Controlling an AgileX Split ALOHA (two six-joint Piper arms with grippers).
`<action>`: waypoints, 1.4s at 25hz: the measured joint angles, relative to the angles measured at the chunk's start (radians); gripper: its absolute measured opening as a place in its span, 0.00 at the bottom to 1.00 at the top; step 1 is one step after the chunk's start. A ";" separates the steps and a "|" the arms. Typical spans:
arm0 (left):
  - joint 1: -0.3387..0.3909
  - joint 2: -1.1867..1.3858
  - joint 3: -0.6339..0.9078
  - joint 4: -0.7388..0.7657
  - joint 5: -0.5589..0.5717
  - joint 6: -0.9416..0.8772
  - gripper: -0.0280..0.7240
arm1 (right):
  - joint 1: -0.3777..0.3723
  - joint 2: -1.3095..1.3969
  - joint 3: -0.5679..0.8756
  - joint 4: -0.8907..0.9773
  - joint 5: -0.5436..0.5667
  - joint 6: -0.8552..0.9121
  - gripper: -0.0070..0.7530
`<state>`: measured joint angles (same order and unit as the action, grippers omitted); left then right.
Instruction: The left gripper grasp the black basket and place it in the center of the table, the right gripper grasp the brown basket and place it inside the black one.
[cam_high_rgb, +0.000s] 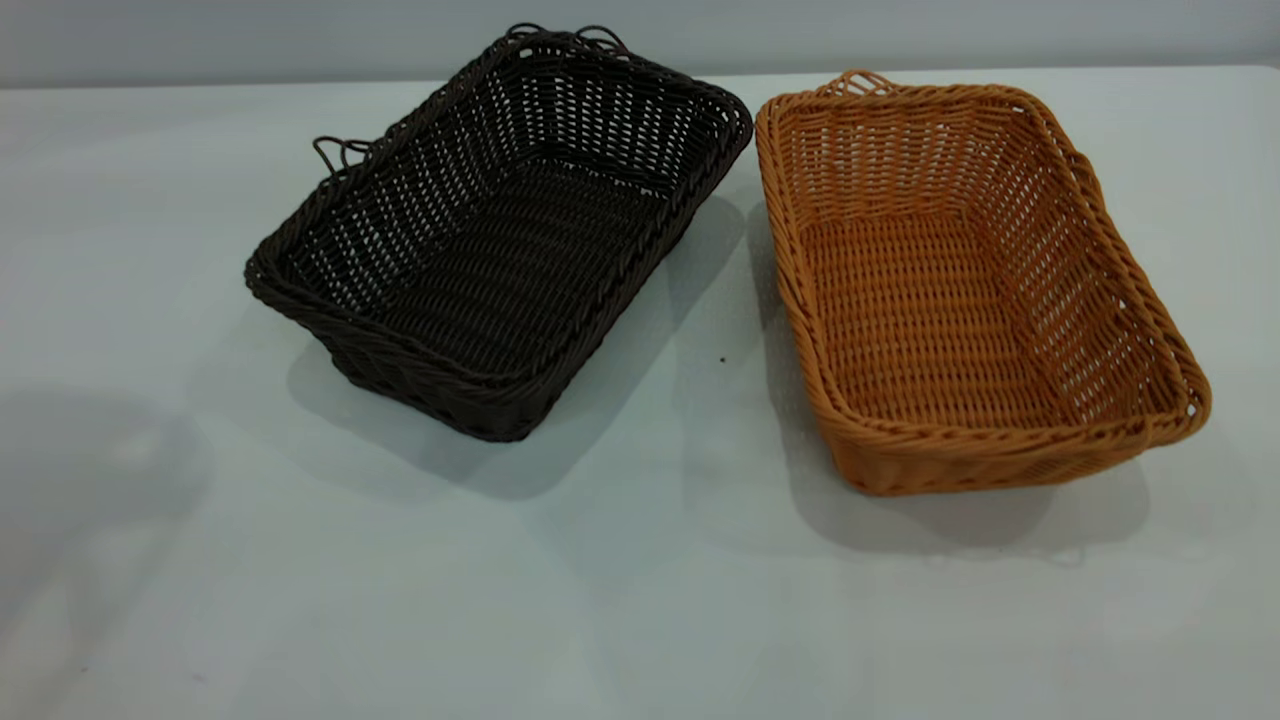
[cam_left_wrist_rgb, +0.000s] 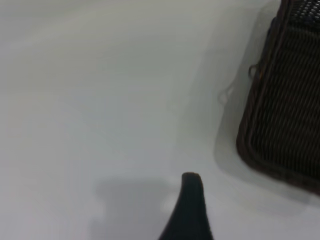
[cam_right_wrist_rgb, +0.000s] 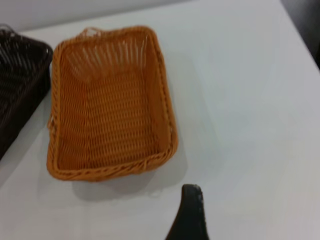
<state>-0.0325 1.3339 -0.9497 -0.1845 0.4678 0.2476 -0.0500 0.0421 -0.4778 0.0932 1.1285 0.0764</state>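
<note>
The black basket's looped long rim (cam_high_rgb: 402, 130) has open table (cam_high_rgb: 258, 150) beside it, so my left gripper should keep moving toward that rim until its fingers are on both sides of it, and then close.
The black basket (cam_high_rgb: 500, 230) stands on the table (cam_high_rgb: 640, 600) at the left of centre, turned at an angle. The brown basket (cam_high_rgb: 960, 280) stands beside it at the right, a narrow gap between them. Both are empty. Neither gripper shows in the exterior view. In the left wrist view, one black finger (cam_left_wrist_rgb: 190, 212) of my left gripper (cam_left_wrist_rgb: 247, 210) hovers over bare table, apart from the black basket's corner (cam_left_wrist_rgb: 285, 100). In the right wrist view, one finger (cam_right_wrist_rgb: 189, 215) of my right gripper (cam_right_wrist_rgb: 247, 212) hangs above the table, short of the brown basket (cam_right_wrist_rgb: 110, 105). Both jaws stand wide, empty.
The table's far edge meets a grey wall (cam_high_rgb: 300, 40). The table's right edge and a dark floor show in the right wrist view (cam_right_wrist_rgb: 305, 25). Bare table lies in front of both baskets (cam_high_rgb: 640, 600).
</note>
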 joint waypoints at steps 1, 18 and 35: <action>-0.020 0.049 -0.027 -0.001 -0.016 0.014 0.81 | 0.000 0.022 -0.008 0.004 -0.002 0.000 0.75; -0.171 0.865 -0.562 -0.010 -0.087 0.104 0.81 | 0.000 0.736 -0.053 0.308 -0.218 -0.096 0.75; -0.192 1.121 -0.753 -0.022 -0.076 0.130 0.43 | 0.032 1.448 -0.056 0.880 -0.346 -0.341 0.75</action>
<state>-0.2249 2.4553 -1.7024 -0.2066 0.3917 0.3774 -0.0185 1.4900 -0.5335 0.9736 0.7826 -0.2649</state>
